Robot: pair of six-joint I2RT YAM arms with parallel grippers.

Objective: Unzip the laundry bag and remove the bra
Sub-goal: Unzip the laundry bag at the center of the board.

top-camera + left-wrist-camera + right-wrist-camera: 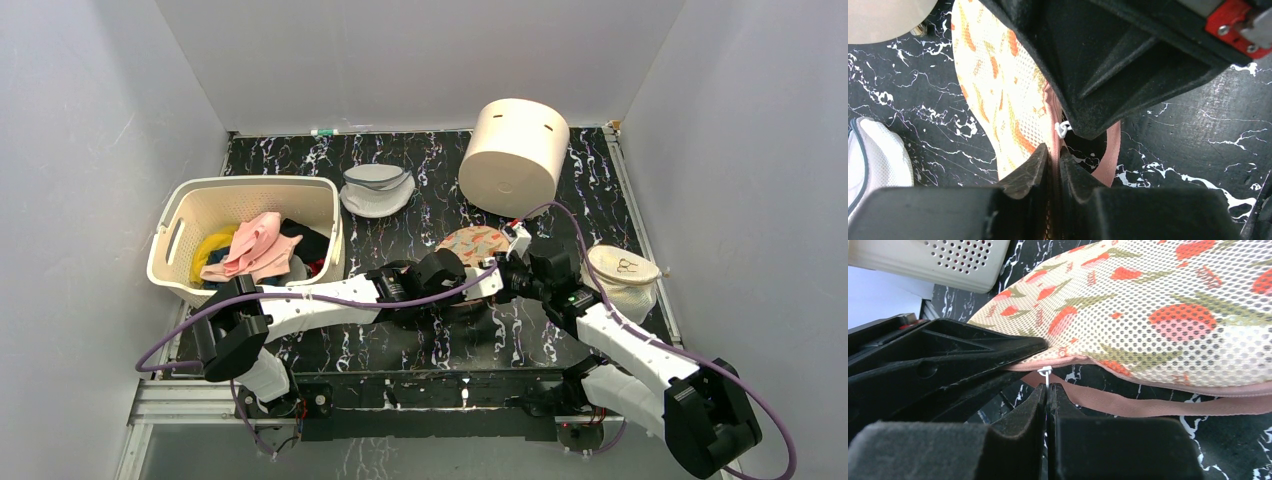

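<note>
The white zipper pull [1045,370] is close up against my left gripper's hold on the pink zipper rim [1129,376]. My right gripper should therefore pull the zipper pull away along the pink zipper rim.
The laundry bag [472,243], beige-pink with red-orange flowers, lies at mid-table. In the left wrist view my left gripper [1054,153] is shut on the bag's [998,85] pink zipper rim [1052,112]. In the right wrist view my right gripper [1047,389] is shut on the small white zipper pull [1044,372] at the edge of the bag [1158,310]. A pink zipper band [1148,402] hangs loose below the bag. Both grippers meet at the bag's near edge, left gripper [478,284] and right gripper [505,270]. The bra is hidden.
A white basket [190,215] with clothes stands at the left. A cream cylindrical bin [515,155] lies on its side at the back. A round grey-white mesh bag [377,188] lies behind the case. A cream mesh pouch [622,275] lies at the right.
</note>
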